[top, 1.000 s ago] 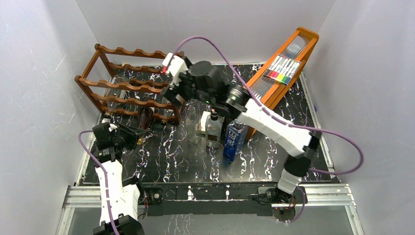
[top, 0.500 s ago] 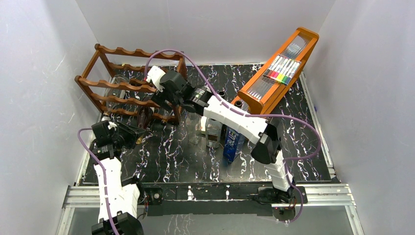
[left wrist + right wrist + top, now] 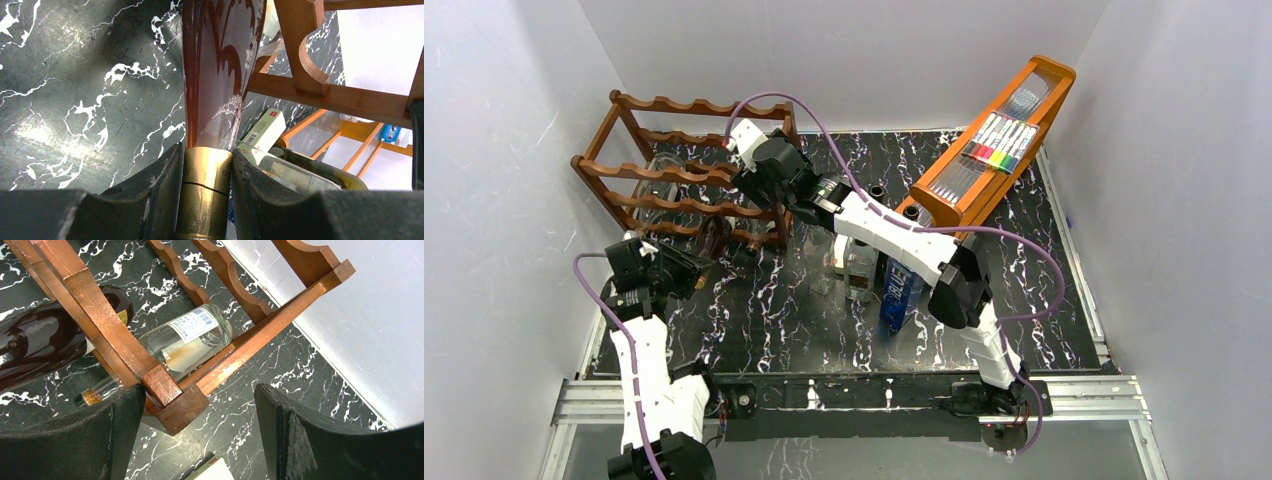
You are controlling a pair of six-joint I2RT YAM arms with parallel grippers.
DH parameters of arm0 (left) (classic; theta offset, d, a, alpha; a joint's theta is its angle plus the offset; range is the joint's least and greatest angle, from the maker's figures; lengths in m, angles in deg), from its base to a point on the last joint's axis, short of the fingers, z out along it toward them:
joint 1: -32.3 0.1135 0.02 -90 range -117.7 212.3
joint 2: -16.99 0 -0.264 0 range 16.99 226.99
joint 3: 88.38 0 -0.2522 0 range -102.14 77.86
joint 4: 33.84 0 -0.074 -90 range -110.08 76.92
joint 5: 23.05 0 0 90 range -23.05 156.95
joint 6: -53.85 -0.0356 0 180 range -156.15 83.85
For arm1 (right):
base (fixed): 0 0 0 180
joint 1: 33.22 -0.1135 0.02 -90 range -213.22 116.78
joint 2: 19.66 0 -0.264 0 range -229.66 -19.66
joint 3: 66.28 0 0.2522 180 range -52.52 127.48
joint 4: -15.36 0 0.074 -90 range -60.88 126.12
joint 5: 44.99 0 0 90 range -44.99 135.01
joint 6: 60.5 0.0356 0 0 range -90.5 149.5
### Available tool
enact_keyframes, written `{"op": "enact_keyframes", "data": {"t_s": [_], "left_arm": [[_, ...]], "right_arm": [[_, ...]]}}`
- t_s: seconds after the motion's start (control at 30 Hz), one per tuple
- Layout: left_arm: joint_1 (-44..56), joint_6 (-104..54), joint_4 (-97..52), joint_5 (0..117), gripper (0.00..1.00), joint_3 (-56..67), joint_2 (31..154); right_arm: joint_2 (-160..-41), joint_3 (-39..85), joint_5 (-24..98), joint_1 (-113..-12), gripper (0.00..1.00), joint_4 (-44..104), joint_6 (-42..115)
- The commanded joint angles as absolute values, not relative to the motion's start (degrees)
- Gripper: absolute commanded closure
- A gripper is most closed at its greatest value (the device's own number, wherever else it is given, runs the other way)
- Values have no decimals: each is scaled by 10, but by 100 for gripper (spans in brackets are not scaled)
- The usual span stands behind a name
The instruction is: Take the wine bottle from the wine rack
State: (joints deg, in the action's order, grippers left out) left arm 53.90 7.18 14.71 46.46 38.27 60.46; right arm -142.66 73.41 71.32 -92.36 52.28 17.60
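The wine bottle's body is under the tilted rack's rail [image 3: 714,209], so the robot's left gripper should pull the neck [image 3: 700,282] toward the front until the body is clear, and then lift it.
The dark reddish-brown wine rack [image 3: 674,178] stands at the back left. A dark wine bottle [image 3: 720,238] lies in its bottom tier, neck pointing to the front. My left gripper [image 3: 692,272] is shut on the bottle's gold foil neck [image 3: 205,182], which fills the gap between the fingers [image 3: 150,200]; the bottle's body [image 3: 220,65] runs away under the rack's rail [image 3: 320,95]. My right gripper [image 3: 759,178] is open, its fingers [image 3: 295,435] either side of the rack's front right corner post [image 3: 165,390]. The dark bottle [image 3: 40,342] and a clear bottle [image 3: 192,337] lie behind that post.
Several glass bottles [image 3: 859,262], one of them blue, stand mid-table, right of the rack. A slanted orange tray stand with coloured markers [image 3: 996,140] leans at the back right. White walls close in on the left, back and right.
My right gripper has shifted a little left at the rack's right end post. My left gripper, still on the neck, has shifted slightly left and back.
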Motion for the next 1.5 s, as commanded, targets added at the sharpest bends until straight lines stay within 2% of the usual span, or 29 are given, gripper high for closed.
{"op": "enact_keyframes", "data": {"t_s": [0.0, 0.1, 0.3, 0.53, 0.93, 1.27, 1.37, 1.47], "left_arm": [[548, 62, 295, 569, 100, 367, 600], [546, 57, 286, 555, 100, 383, 595], [544, 46, 244, 451, 100, 427, 600], [521, 14, 233, 410, 100, 439, 602], [471, -39, 335, 482, 100, 372, 608], [440, -68, 396, 563, 100, 215, 662], [423, -85, 399, 565, 100, 180, 681], [407, -99, 397, 551, 100, 152, 699]], "right_arm": [[-1446, 769, 781, -860, 11, 412, 172], [-1448, 772, 783, -842, 12, 411, 175], [-1421, 728, 773, -825, 13, 395, 161], [-1397, 700, 771, -808, 14, 386, 160], [-1405, 718, 755, -797, 11, 382, 146], [-1388, 704, 693, -809, 6, 387, 133], [-1380, 698, 680, -820, 2, 382, 117], [-1371, 697, 666, -829, 2, 384, 103]]}}
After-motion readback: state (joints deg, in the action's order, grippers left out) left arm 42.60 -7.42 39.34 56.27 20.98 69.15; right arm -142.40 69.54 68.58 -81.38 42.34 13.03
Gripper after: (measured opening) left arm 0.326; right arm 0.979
